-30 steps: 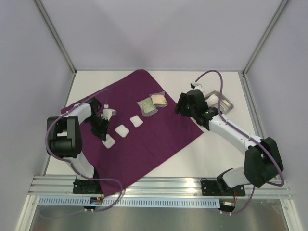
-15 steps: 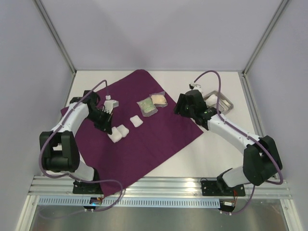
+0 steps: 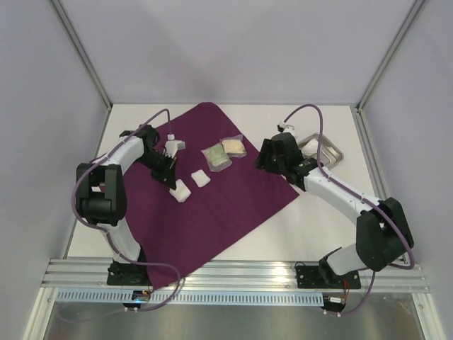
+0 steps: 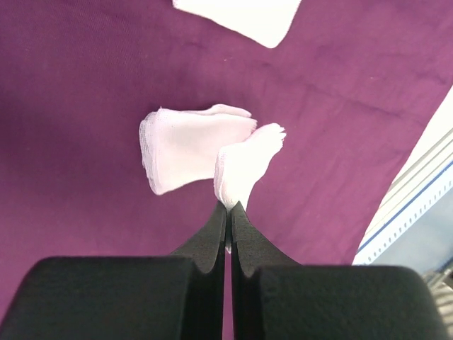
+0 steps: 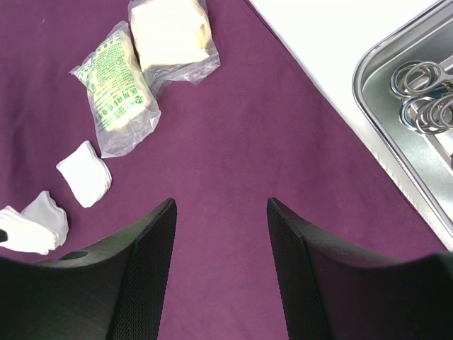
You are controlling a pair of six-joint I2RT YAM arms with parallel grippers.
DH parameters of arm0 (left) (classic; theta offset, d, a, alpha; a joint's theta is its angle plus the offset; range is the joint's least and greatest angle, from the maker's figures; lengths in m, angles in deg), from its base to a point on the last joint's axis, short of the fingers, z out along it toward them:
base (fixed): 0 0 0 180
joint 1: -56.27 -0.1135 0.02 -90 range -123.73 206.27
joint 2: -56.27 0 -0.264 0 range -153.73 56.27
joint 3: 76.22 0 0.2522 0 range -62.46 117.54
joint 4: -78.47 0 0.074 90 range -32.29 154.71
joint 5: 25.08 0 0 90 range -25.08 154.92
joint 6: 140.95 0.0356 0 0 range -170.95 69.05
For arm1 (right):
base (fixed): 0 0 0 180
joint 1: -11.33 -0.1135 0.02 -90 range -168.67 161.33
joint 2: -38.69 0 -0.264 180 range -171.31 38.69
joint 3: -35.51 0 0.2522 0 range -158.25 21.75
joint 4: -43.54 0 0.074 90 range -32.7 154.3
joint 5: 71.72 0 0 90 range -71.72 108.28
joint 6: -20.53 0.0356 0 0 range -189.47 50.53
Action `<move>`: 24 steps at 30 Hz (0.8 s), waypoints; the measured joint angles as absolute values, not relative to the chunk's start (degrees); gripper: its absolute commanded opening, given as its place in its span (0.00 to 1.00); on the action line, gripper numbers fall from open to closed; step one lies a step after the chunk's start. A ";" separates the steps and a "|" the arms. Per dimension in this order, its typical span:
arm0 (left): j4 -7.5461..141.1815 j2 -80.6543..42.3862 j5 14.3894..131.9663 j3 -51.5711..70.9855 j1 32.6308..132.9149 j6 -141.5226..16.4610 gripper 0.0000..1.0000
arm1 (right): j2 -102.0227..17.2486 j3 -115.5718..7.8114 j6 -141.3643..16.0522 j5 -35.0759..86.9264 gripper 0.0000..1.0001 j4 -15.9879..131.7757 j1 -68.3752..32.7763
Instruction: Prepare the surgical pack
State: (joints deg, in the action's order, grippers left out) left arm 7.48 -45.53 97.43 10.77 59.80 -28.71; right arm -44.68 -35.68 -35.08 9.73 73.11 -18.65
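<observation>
The left gripper has hold of only the upper gauze square, which sits crooked over the lower gauze square. It should lay the squares together and pinch both before it moves.
The deep-purple cloth lies spread flat on the table. My left gripper is shut on a white gauze square and holds it by one edge just above a second gauze square; in the top view they show as one white heap by the gripper. A third gauze square lies to the right. Two clear packets lie further back on the cloth. My right gripper is open and empty above the cloth's right part. The steel tray holds the metal forceps.
The steel tray stands on the bare white table off the cloth's right edge, behind the right arm. In the right wrist view the packets and gauze squares lie to the left of the open jaws. Enclosure walls surround the table.
My left gripper has carried the leftmost gauze square to the right across the cloth and now holds it over the middle gauze square. The right arm has barely moved.
</observation>
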 measured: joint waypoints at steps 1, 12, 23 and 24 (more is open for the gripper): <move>7.57 -46.49 97.43 10.77 59.78 -28.82 0.00 | -44.68 -35.68 -35.10 9.71 0.57 73.11 -18.65; 10.06 -49.40 95.37 10.79 59.78 -31.01 0.10 | -44.68 -35.68 -35.28 9.36 0.57 73.33 -18.65; 11.33 -49.13 90.50 11.75 59.78 -32.17 0.50 | -44.68 -35.68 -35.32 9.29 0.57 74.03 -18.65; 11.35 -49.00 90.04 11.95 59.78 -32.19 0.50 | -44.68 -35.68 -35.32 9.29 0.57 74.18 -18.65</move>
State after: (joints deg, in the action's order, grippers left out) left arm 11.35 -49.00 90.04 11.95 59.78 -32.19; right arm -44.68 -35.68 -35.32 9.29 74.18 -18.65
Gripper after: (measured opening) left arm 0.491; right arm 0.568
